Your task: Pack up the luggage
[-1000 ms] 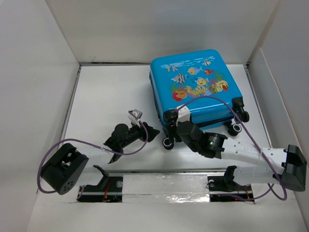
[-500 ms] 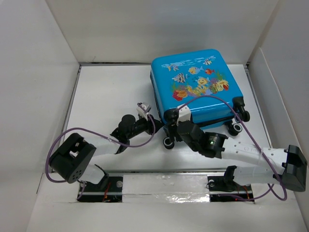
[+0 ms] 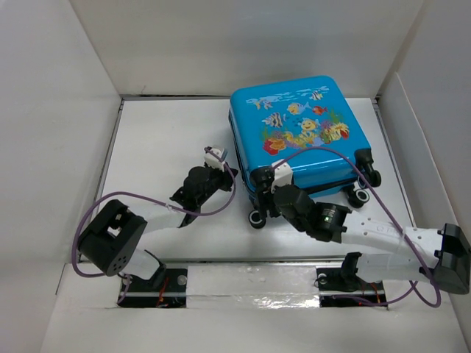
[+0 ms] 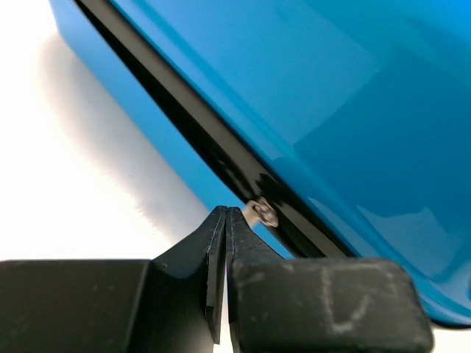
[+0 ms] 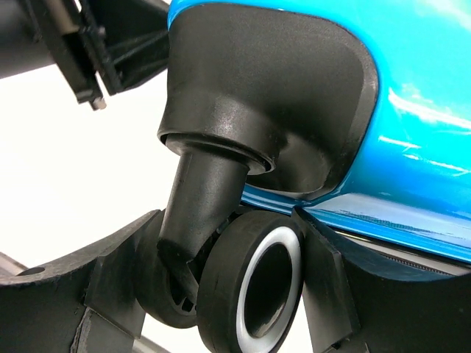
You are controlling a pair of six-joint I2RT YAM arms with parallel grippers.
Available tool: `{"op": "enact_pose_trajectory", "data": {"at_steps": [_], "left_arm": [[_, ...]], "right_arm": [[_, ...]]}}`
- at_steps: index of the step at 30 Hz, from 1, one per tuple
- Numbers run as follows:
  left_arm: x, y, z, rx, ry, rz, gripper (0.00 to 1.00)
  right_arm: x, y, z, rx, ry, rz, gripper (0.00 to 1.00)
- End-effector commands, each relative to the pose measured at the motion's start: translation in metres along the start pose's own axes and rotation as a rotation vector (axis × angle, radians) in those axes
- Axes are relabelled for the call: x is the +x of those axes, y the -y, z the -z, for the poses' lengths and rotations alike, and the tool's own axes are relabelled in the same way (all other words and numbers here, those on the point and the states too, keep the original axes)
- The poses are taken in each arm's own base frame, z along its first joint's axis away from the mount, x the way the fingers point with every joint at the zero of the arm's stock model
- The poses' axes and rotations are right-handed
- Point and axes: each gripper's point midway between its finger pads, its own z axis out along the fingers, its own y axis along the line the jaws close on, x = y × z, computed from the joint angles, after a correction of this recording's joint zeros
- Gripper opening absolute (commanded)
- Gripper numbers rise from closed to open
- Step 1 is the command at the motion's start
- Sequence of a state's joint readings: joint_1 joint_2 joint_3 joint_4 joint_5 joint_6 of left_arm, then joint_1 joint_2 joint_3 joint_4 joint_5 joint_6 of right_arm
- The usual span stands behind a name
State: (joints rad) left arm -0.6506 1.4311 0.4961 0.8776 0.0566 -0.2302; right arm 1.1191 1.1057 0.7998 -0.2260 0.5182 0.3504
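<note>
The left gripper's fingers are closed next to the silver zipper pull [image 4: 263, 212]; next the left gripper opens and moves back, away from the suitcase.
The luggage [image 3: 298, 132] is a bright-blue hard-shell case with a fish print, lying flat and closed at the back right of the table. My left gripper [image 3: 231, 176] is shut against its left side. In the left wrist view the closed tips [image 4: 227, 211] sit right beside the silver zipper pull [image 4: 260, 213] on the black zipper line, with nothing showing between the jaws. My right gripper [image 3: 263, 181] is at the near-left corner, shut on a black twin wheel [image 5: 250, 287], with its fingers [image 5: 110, 279] pressed on both sides. The lining and contents are hidden.
The white table [image 3: 162, 140] is boxed in by white walls on the left, back and right. More wheels stick out at the near-left corner [image 3: 256, 218] and the right side [image 3: 358, 195]. Purple cables loop over both arms.
My left gripper has travelled right and forward to the luggage's left side, and its jaws have closed. The right arm has stayed on the wheel.
</note>
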Motion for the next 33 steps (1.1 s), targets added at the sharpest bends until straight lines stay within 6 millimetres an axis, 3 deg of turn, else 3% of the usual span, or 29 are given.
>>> {"op": "enact_pose_trajectory", "data": {"at_steps": [1,6,10,11,12,16,17,24,26,33], "left_arm": [[-0.029,-0.011,-0.004,-0.059,0.088,-0.021,0.0],[-0.012,0.014,0.001,0.089,0.033,0.01,0.0],[0.012,0.02,0.018,0.133,-0.029,0.055,0.02],[0.016,0.019,0.022,0.125,-0.04,0.068,0.18],[0.019,0.018,0.025,0.122,-0.046,0.078,0.24],[0.032,0.014,0.038,0.105,-0.082,0.085,0.32],[0.033,0.019,0.04,0.125,-0.084,0.075,0.39],[0.015,0.038,0.027,0.23,-0.055,0.008,0.45],[0.005,0.038,0.019,0.228,-0.03,-0.012,0.45],[-0.001,0.035,0.002,0.216,-0.024,-0.072,0.44]], "right_arm": [[-0.038,-0.044,0.019,-0.208,0.112,-0.08,0.0],[-0.038,-0.039,0.016,-0.174,0.112,-0.077,0.0],[-0.043,-0.035,0.017,-0.148,0.122,-0.073,0.0],[-0.043,-0.032,0.016,-0.134,0.12,-0.067,0.0],[-0.043,-0.032,0.017,-0.132,0.12,-0.066,0.0],[-0.046,-0.033,0.019,-0.14,0.131,-0.067,0.0],[-0.048,-0.031,0.017,-0.14,0.136,-0.074,0.0],[-0.044,-0.035,0.015,-0.156,0.127,-0.069,0.0],[-0.044,-0.035,0.015,-0.16,0.128,-0.07,0.0],[-0.041,-0.033,0.017,-0.156,0.127,-0.07,0.0]]}}
